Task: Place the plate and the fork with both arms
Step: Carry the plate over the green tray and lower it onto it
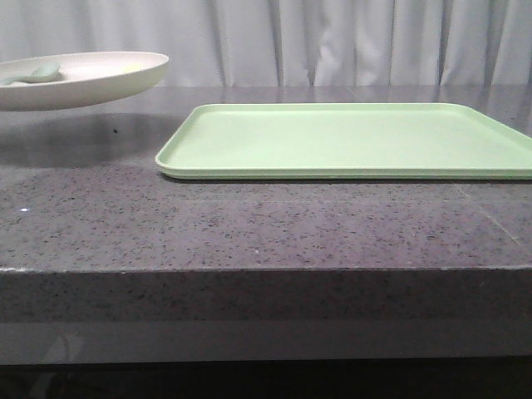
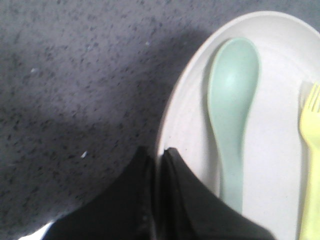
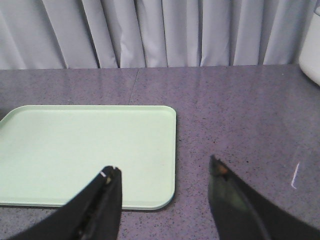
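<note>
The pale cream plate [image 1: 93, 80] hangs face up and the light-green tray [image 1: 339, 140] is empty, so I should keep moving the plate with my left gripper until it rests there.
The pale cream plate [image 1: 100, 79] hangs in the air at the far left of the front view, above the dark stone table. My left gripper [image 2: 159, 152] is shut on the plate's [image 2: 280, 165] rim, one finger inside and one outside. On the plate lie a grey-green spoon [image 2: 232, 110] and the yellow fork [image 2: 311, 160], side by side; the fork shows only as a small yellow spot [image 1: 131, 65] in the front view. My right gripper [image 3: 164, 172] stands open over the table beside a corner of the light-green tray [image 3: 85, 150], with nothing between its fingers.
The flat light-green tray [image 1: 349, 140] lies on the table from the middle to the right. Grey curtains hang behind the table. A white object [image 3: 311, 45] stands at the edge of the right wrist view. The table's front edge [image 1: 266, 270] runs across near the camera.
</note>
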